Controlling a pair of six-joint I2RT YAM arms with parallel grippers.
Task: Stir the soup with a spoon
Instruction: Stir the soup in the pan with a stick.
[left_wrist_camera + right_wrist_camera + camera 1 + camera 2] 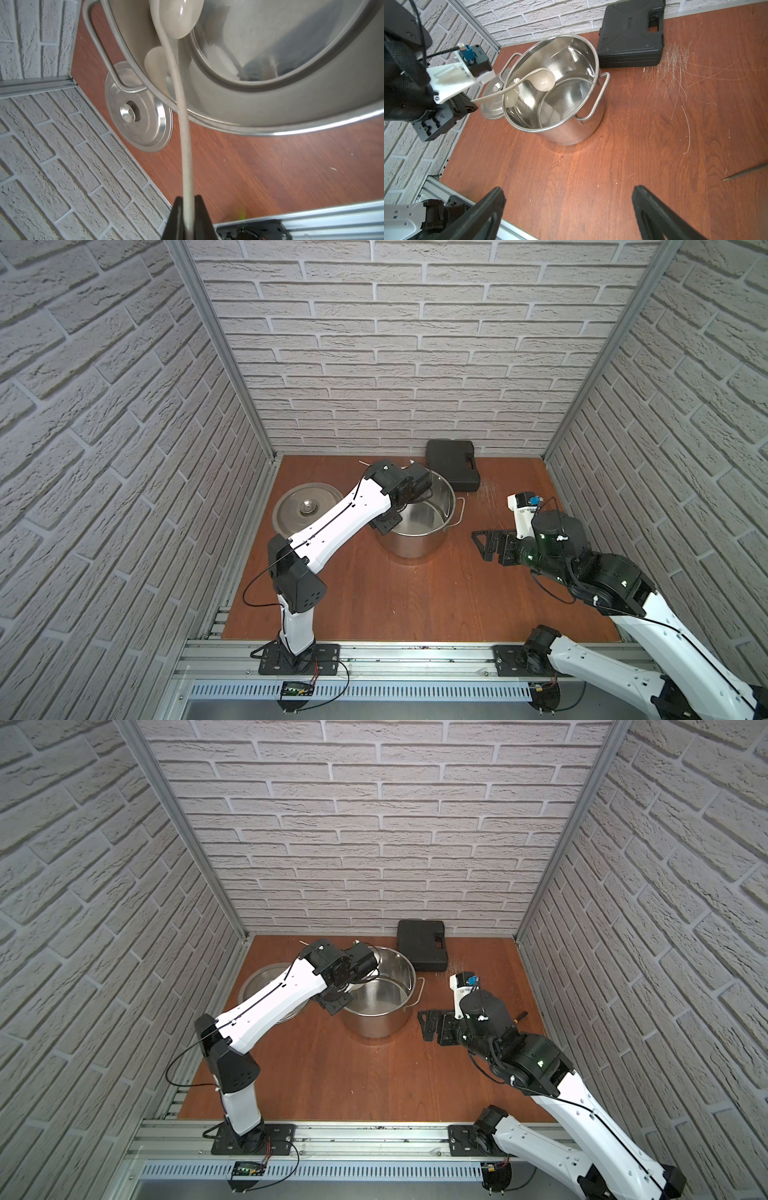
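The spoon's bowl (pixel 544 80) is hanging near the side of the pot, so my left gripper should sweep the spoon back over the pot's bottom (pixel 379 996) to go on stirring.
The cream-white spoon (pixel 186 145) is a ladle, and my left gripper (pixel 188 199) is shut on the end of its slim handle. The handle crosses the rim of the steel pot (pixel 571 133), and the round bowl (pixel 542 80) hangs inside near the pot's wall, above the bottom. Soup is out of view: the pot's inside shows only bare shiny steel. In both top views the left arm reaches over the pot (pixel 411 545) and hides the spoon. My right gripper (pixel 569 193) is open and empty. It is high over the wood to the right of the pot (pixel 374 1025).
The pot's steel lid (pixel 307 510) lies flat to the left of the pot. A black plastic case (pixel 453 464) lies against the back wall behind the pot. A thin metal tool tip (pixel 745 171) lies on the wood near the right gripper. Brick walls close three sides.
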